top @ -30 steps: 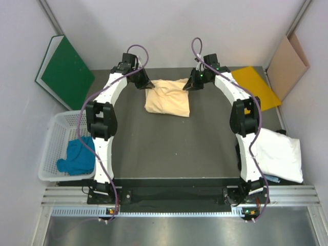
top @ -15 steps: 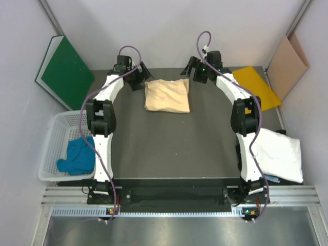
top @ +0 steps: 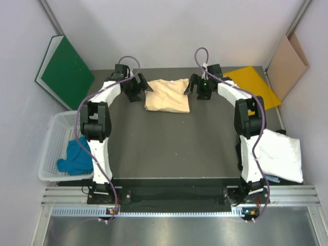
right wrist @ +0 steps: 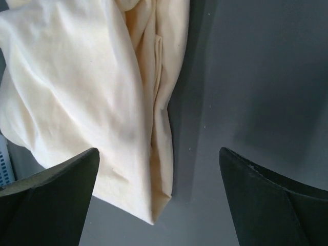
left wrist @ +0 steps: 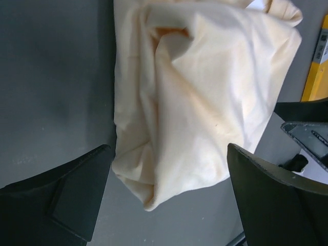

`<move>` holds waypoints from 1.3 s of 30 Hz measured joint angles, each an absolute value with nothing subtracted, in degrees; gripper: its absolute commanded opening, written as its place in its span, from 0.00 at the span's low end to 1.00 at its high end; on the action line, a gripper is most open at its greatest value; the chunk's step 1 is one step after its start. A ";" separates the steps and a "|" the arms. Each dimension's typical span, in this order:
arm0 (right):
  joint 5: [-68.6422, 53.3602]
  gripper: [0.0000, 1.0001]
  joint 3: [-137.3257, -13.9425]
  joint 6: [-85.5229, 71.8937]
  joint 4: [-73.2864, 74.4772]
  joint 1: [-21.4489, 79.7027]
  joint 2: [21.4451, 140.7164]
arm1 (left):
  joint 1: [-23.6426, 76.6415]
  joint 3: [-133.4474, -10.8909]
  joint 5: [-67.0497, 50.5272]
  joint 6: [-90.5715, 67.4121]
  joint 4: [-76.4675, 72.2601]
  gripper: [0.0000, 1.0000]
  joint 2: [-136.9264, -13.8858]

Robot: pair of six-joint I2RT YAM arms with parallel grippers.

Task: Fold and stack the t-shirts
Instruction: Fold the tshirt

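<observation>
The peach-yellow t-shirt [top: 168, 96] is far away from the white t-shirt. My right gripper should first drag the peach-yellow t-shirt nearer, then pull the white t-shirt to meet it [top: 281, 156].
A pale peach-yellow t-shirt [top: 166, 96] lies folded at the far middle of the dark table. My left gripper [top: 140, 85] is open beside its left edge and my right gripper [top: 193, 84] is open beside its right edge. In the left wrist view the shirt [left wrist: 205, 87] lies flat, one corner between the wide-apart fingers [left wrist: 77, 189], untouched by my left gripper [left wrist: 168, 154]. The right wrist view shows another corner of the shirt [right wrist: 87, 87] below my open right gripper [right wrist: 159, 152]. A teal-blue t-shirt [top: 77, 156] sits in the basket. A white t-shirt [top: 277, 154] lies folded at the right.
A white basket [top: 51, 130] stands at the left table edge. A green board [top: 64, 72] leans on the left wall. The bright-yellow folder [top: 254, 86] lies at the far right, with brown cardboard [top: 287, 59] against the right wall.
Both grippers have opened and let go of the peach-yellow shirt, which now lies flat and squarer. Both have drawn slightly outward from its far corners.
</observation>
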State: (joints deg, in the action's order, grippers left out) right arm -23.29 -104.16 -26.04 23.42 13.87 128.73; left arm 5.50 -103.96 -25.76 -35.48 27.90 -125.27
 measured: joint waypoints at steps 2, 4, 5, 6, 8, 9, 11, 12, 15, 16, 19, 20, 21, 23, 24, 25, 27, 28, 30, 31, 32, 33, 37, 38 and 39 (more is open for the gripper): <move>-23.86 1.00 -104.86 -26.24 23.20 13.87 130.13 | 5.52 -103.04 -26.09 -35.46 28.77 0.99 -125.29; -24.29 1.00 -107.31 -26.92 23.20 14.00 133.10 | 5.50 -103.02 -26.15 -35.31 28.86 0.99 -125.29; -25.52 1.00 -109.19 -27.73 22.83 14.15 134.87 | 5.50 -103.09 -26.15 -35.11 28.91 0.99 -125.29; -25.65 1.00 -111.68 -27.94 22.57 14.26 136.33 | 5.50 -103.20 -26.15 -34.81 29.02 0.99 -125.29; -26.09 1.00 -116.11 -28.71 22.31 14.52 139.33 | 5.50 -103.37 -26.15 -34.26 29.89 0.99 -125.29; -26.85 0.99 -118.54 -29.21 22.33 14.63 140.92 | 5.50 -103.55 -26.13 -34.06 30.37 0.99 -125.29; -27.38 0.86 -123.35 -29.87 22.22 15.18 144.11 | 5.50 -103.92 -26.13 -33.56 31.00 0.99 -125.29; -27.59 0.79 -124.79 -30.06 22.22 15.51 145.03 | 5.50 -104.07 -26.13 -33.32 31.24 0.99 -125.29; -27.90 0.35 -125.69 -30.13 22.50 16.73 146.12 | 5.50 -104.40 -26.09 -32.95 31.62 0.99 -125.29; -27.86 0.21 -125.58 -30.20 23.24 17.19 146.28 | 5.50 -104.60 -26.04 -32.84 31.75 0.99 -125.29; -28.80 0.13 -124.36 -30.52 24.84 17.93 146.76 | 5.50 -105.12 -25.93 -32.75 31.97 0.99 -125.29; -28.51 0.13 -124.18 -30.09 25.28 18.00 146.71 | 5.50 -105.41 -25.91 -32.69 32.18 0.99 -125.29; -28.45 0.12 -124.14 -29.41 25.89 17.98 146.52 | 5.50 -105.58 -25.91 -32.62 32.29 0.99 -125.29; -28.25 0.11 -122.67 -27.70 26.74 17.93 145.40 | 5.50 -105.91 -25.91 -32.56 32.69 0.99 -125.29; -28.14 0.10 -121.08 -26.65 27.51 17.93 144.24 | 5.50 -106.02 -25.91 -32.49 32.84 0.99 -125.29; -27.92 0.10 -119.52 -25.47 28.80 17.93 142.89 | 5.50 -106.06 -25.91 -32.40 33.01 0.99 -125.29; -27.18 0.10 -115.59 -22.98 31.66 17.91 139.74 | 5.50 -106.06 -25.93 -32.34 33.32 0.99 -125.29; -26.81 0.10 -113.67 -21.82 33.26 17.89 138.21 | 5.50 -106.06 -25.93 -32.25 33.41 0.99 -125.29; -25.85 0.09 -108.49 -19.33 36.12 17.82 134.34 | 5.50 -106.08 -25.96 -32.14 33.52 0.99 -125.29; -25.28 0.09 -106.48 -18.50 37.23 17.78 132.84 | 5.50 -106.08 -25.96 -32.03 33.54 0.99 -125.29; -24.64 0.10 -103.94 -17.50 38.44 17.74 131.02 | 5.50 -106.06 -25.98 -31.99 33.56 0.99 -125.29; -24.03 0.10 -100.75 -16.45 39.62 17.67 128.77 | 5.50 -106.06 -26.02 -31.97 33.54 0.99 -125.29; -20.49 0.11 -93.12 -14.52 43.92 16.97 122.93 | 5.50 -106.08 -26.13 -31.73 33.54 0.99 -125.40; -19.53 0.12 -92.09 -14.33 44.62 16.88 122.06 | 5.50 -106.06 -26.13 -31.66 33.54 0.99 -125.43; -18.13 0.13 -91.15 -14.06 45.65 16.80 121.19 | 5.50 -106.06 -26.13 -31.57 33.54 0.99 -125.51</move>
